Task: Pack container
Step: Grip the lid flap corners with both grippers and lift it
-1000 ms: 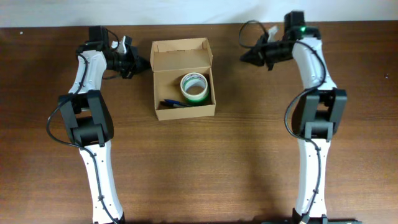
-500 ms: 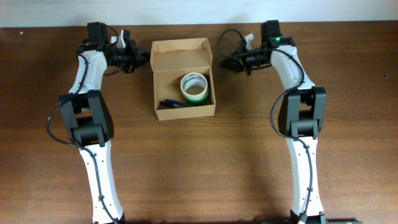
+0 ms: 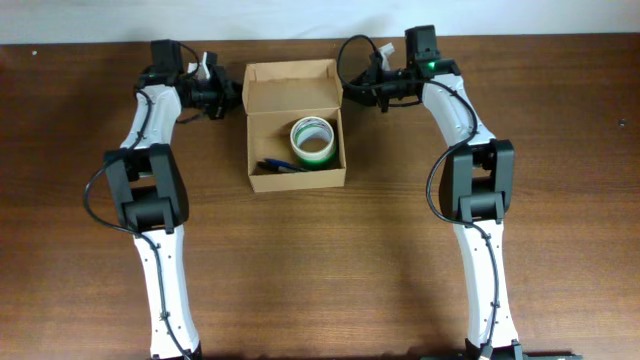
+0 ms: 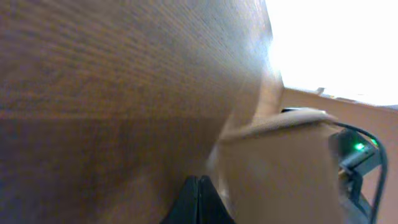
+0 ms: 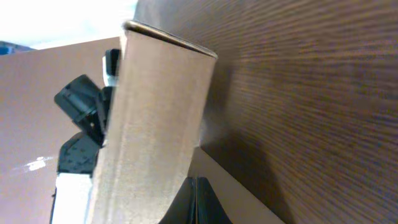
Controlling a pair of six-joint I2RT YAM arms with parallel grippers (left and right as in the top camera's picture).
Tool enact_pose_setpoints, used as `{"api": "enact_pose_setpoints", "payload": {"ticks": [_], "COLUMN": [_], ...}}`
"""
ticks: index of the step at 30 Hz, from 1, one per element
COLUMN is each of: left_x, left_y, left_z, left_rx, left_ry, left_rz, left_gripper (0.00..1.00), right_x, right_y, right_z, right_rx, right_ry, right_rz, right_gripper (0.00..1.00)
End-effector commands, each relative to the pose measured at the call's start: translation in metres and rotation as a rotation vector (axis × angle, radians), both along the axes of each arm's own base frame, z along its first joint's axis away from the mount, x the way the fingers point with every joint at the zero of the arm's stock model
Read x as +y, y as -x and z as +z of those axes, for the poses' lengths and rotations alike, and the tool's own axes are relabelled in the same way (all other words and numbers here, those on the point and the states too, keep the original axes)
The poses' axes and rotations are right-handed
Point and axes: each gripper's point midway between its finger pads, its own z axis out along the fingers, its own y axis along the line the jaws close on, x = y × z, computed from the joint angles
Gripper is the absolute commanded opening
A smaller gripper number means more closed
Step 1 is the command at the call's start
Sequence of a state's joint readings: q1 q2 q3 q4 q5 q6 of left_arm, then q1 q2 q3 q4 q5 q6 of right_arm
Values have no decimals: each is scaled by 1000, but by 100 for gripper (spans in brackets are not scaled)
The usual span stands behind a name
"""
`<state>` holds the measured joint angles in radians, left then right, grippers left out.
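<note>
My grippers should go up behind the lid (image 3: pixel 290 60) and fold it forward, as the lid (image 3: pixel 292 88) leans back from the open box with my left gripper beside its tab.
The container (image 3: pixel 252 140) is a tan cardboard box standing open at the table's back centre, its flap lid (image 3: pixel 290 89) raised at the far side. Inside lie a green and white tape roll (image 3: pixel 313 139) and blue pens (image 3: pixel 280 166). My left gripper (image 3: pixel 237 100) is shut and empty, its tip at the lid's left side tab. My right gripper (image 3: pixel 346 90) is shut and empty, its tip at the lid's right side tab. The left wrist view shows the shut fingers (image 4: pixel 198 200) beside cardboard (image 4: pixel 280 168). The right wrist view shows the shut fingers (image 5: pixel 196 200) against the tab (image 5: pixel 155 112).
The brown wooden table (image 3: pixel 320 260) spreads around the box. The table's far edge (image 3: pixel 300 40) runs just behind the box and both grippers.
My right gripper has swung left from well right of the box to the lid's right tab. My left gripper has edged slightly right towards the left tab.
</note>
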<state>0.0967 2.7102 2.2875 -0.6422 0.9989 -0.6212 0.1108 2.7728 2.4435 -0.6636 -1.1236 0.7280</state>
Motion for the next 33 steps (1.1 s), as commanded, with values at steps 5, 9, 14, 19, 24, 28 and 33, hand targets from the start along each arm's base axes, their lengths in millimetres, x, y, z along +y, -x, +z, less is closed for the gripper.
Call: {"api": "enact_pose_setpoints", "payload": {"ticks": [5, 9, 14, 19, 24, 28, 33], "left_x": [-9, -9, -10, -12, -15, -20, -29], "left_y": [-8, -16, -24, -27, -28, -28, -25], "left_z": [17, 34, 60, 85, 101, 108, 111], "left_rx": [-55, -110, -180, -237, -266, -282, -286], "left_ry": [90, 101, 108, 128, 141, 144, 154], "left_rz": [-25, -34, -49, -72, -91, -102, -124], "left_gripper": [2, 2, 2, 2, 2, 2, 2], "right_x": [13, 13, 15, 16, 17, 17, 17], "right_y": [4, 2, 0, 1, -2, -7, -10], "right_z": [15, 16, 26, 34, 46, 63, 79], "right_rx": [-31, -46, -101, -128, -161, -200, -221], "right_ry": [-72, -75, -110, -141, -149, -150, -141], "right_rz": [50, 51, 75, 99, 105, 103, 91], "right_gripper": [4, 4, 4, 4, 4, 4, 4]}}
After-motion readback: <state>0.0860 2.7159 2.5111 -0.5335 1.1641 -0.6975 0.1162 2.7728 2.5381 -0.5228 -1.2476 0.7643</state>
